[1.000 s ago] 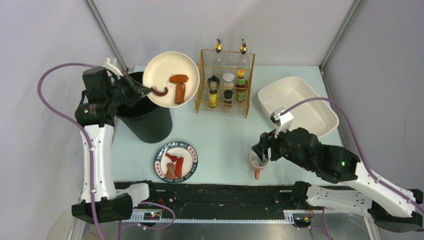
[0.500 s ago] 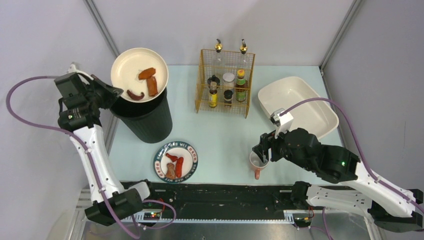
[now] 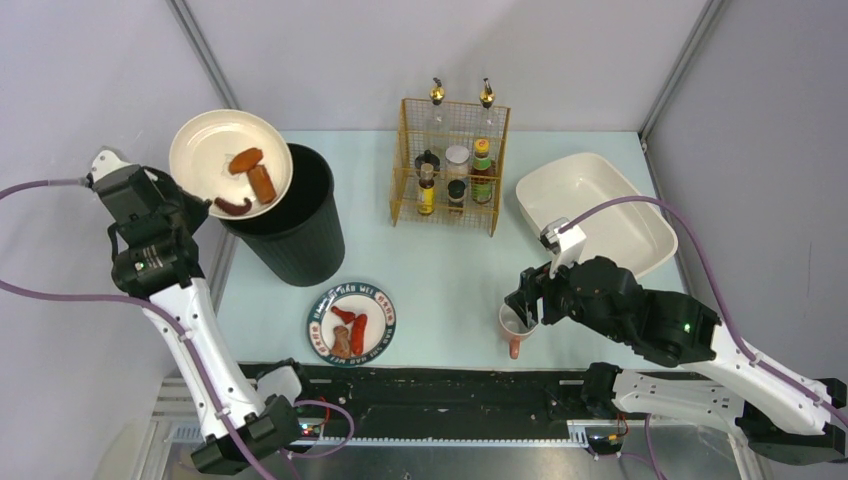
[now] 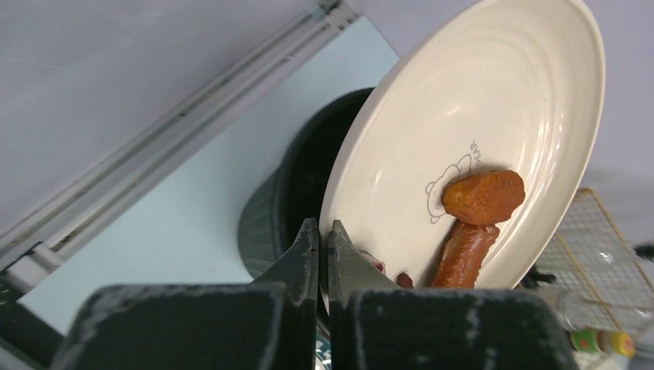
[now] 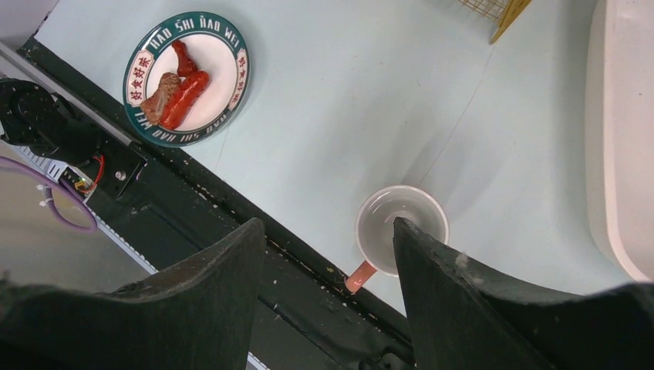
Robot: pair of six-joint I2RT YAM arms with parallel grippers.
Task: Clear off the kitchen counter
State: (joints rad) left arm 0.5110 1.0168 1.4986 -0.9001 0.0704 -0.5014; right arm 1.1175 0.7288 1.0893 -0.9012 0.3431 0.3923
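I should swing my left gripper over the bin's opening [image 3: 306, 188] and tip the plate steeply, because the cream plate [image 3: 200, 155] sticks out past the black bin's rim with sausages lying on it.
My left gripper [image 3: 196, 197] [image 4: 324, 228] is shut on the near rim of a cream plate [image 3: 215, 140] [image 4: 478, 100]. I hold the plate tilted above the left rim of the black bin [image 3: 295, 225] [image 4: 270, 223]. Two brown sausages [image 4: 483, 196] and a dark red scrap still lie on the plate. My right gripper [image 3: 522, 305] [image 5: 330, 231] hangs open just over a pink-handled cup [image 3: 514, 340] [image 5: 382, 220], which stands near the front edge of the kitchen counter [image 3: 440, 270] [image 5: 347, 100]. Nothing sits between its fingers.
A green-rimmed patterned plate [image 3: 352, 322] [image 5: 187, 77] with sausages and a piece of meat lies front centre. A yellow wire rack [image 3: 452, 165] of bottles stands at the back. The white oval tub [image 3: 595, 210] [image 5: 617, 139] sits back right. The black rail [image 5: 231, 216] runs along the front.
My left arm has swung the cream plate leftwards, from right of the bin across to its left rim, food still on it. The right arm has not moved.
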